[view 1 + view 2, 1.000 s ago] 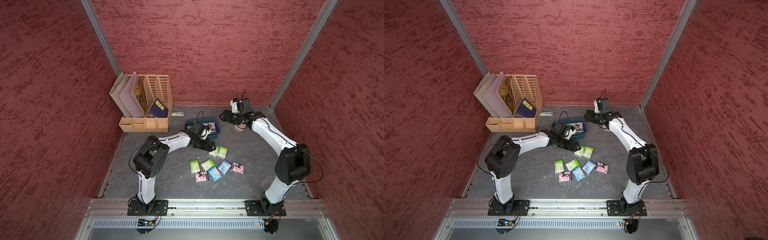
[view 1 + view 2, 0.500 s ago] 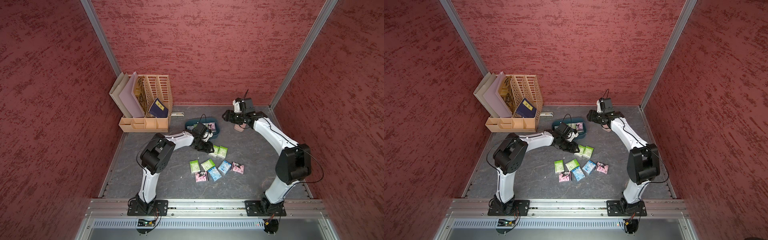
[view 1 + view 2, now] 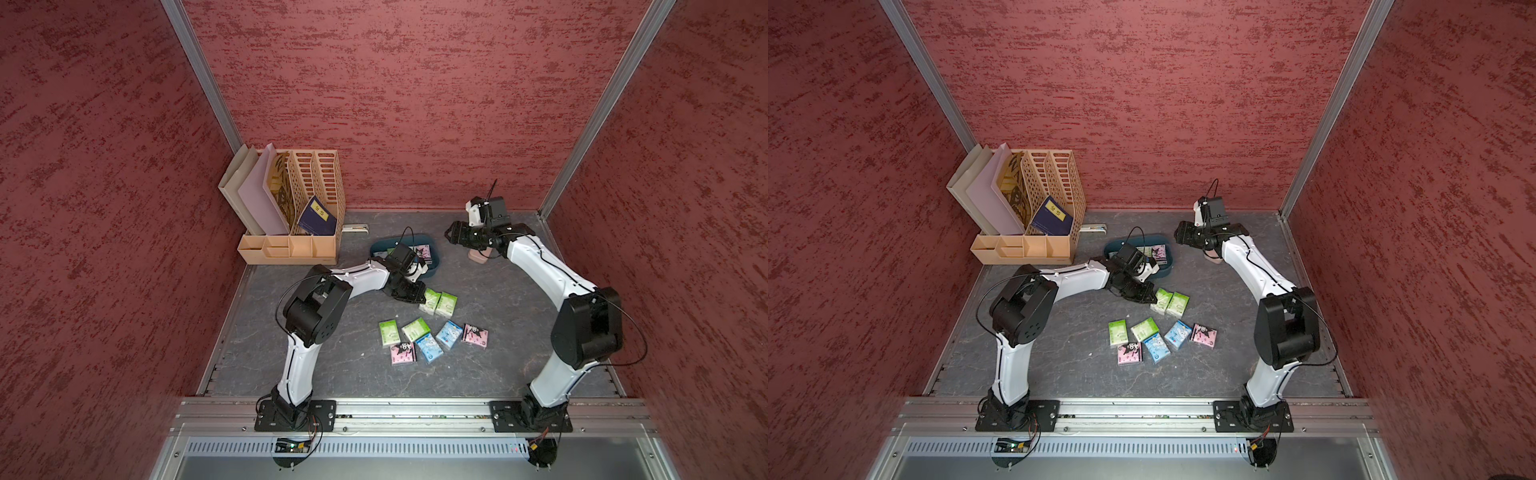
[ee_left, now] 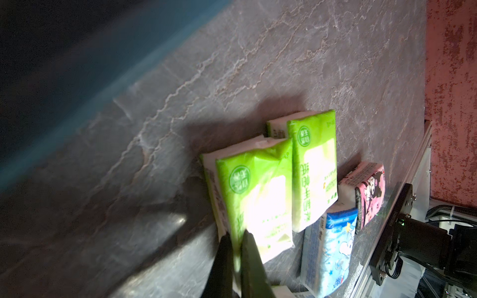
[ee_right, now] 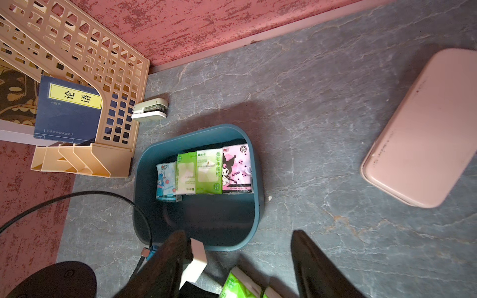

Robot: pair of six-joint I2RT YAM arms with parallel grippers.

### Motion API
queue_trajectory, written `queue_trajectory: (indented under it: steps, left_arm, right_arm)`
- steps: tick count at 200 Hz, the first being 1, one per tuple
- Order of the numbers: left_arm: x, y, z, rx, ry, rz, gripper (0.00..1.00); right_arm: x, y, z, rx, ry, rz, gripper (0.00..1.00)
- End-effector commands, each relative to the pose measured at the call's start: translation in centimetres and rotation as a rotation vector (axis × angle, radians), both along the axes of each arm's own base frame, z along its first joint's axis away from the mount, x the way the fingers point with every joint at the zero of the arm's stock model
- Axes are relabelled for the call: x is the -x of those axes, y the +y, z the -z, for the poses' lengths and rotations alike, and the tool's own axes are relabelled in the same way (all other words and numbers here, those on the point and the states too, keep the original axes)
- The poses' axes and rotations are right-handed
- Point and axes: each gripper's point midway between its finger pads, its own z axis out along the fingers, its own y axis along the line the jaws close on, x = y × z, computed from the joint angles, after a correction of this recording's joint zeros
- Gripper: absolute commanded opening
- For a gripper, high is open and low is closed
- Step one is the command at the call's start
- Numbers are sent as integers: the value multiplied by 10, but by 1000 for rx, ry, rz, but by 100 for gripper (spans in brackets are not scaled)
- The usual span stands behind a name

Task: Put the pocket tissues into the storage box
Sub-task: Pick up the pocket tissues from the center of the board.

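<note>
Next, I take the packet's opposite edge (image 4: 289, 196) with my right gripper and lower it, because my left gripper holds the green packet by the edge bound for the storage box's side (image 4: 230, 224).
My left gripper (image 4: 236, 247) is shut on the edge of a green-and-white pocket tissue packet (image 4: 258, 196) lying on the table; a second green packet (image 4: 313, 167) lies right beside it. In both top views this pair (image 3: 438, 302) sits just in front of the dark teal storage box (image 3: 434, 243). The storage box (image 5: 258, 180) holds several packets in a row: light blue, two green, one pink. Several more packets (image 3: 430, 340) lie loose nearer the front. My right gripper (image 5: 238, 233) hangs open and empty above the box's right end.
A beige file organizer (image 3: 299, 208) with folders and a blue book stands at the back left, a small stapler (image 3: 355, 227) beside it. A plain pink case (image 5: 423, 129) lies right of the box, under my right arm.
My left gripper has moved down a little at the green packet and shut on its edge. The right gripper has drifted slightly right, still open.
</note>
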Motion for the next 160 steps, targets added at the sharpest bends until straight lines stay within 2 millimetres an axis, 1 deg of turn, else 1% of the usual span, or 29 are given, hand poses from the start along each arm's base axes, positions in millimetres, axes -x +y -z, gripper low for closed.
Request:
queue_trajectory:
  steps: [1,21,54,66,82,102,118,138,160]
  left_arm:
    - [-8,14,-22,24,-62,-35,0]
    - [-16,20,-55,97,-156,-64,0]
    - [-24,29,-121,262,-332,-91,0]
    - [-29,40,-140,291,-400,-131,0]
    - [-44,65,-161,304,-483,-247,0]
    - [-60,99,-176,349,-534,-379,0]
    - [-65,115,-180,395,-527,-403,0]
    - [-65,126,-183,419,-552,-407,0]
    - [-64,131,-185,441,-561,-406,0]
  right_arm:
    - [5,2,-12,-21,-27,-37,70]
    - [7,11,-20,-63,-44,-79,71]
    - [8,28,-36,-148,-69,-152,72]
    - [10,35,-40,-165,-71,-177,72]
    - [15,49,-45,-174,-80,-221,72]
    - [22,73,-51,-192,-91,-296,72]
    - [24,88,-52,-201,-82,-335,71]
    - [29,110,-55,-233,-64,-400,71]
    - [39,140,-57,-265,-58,-492,70]
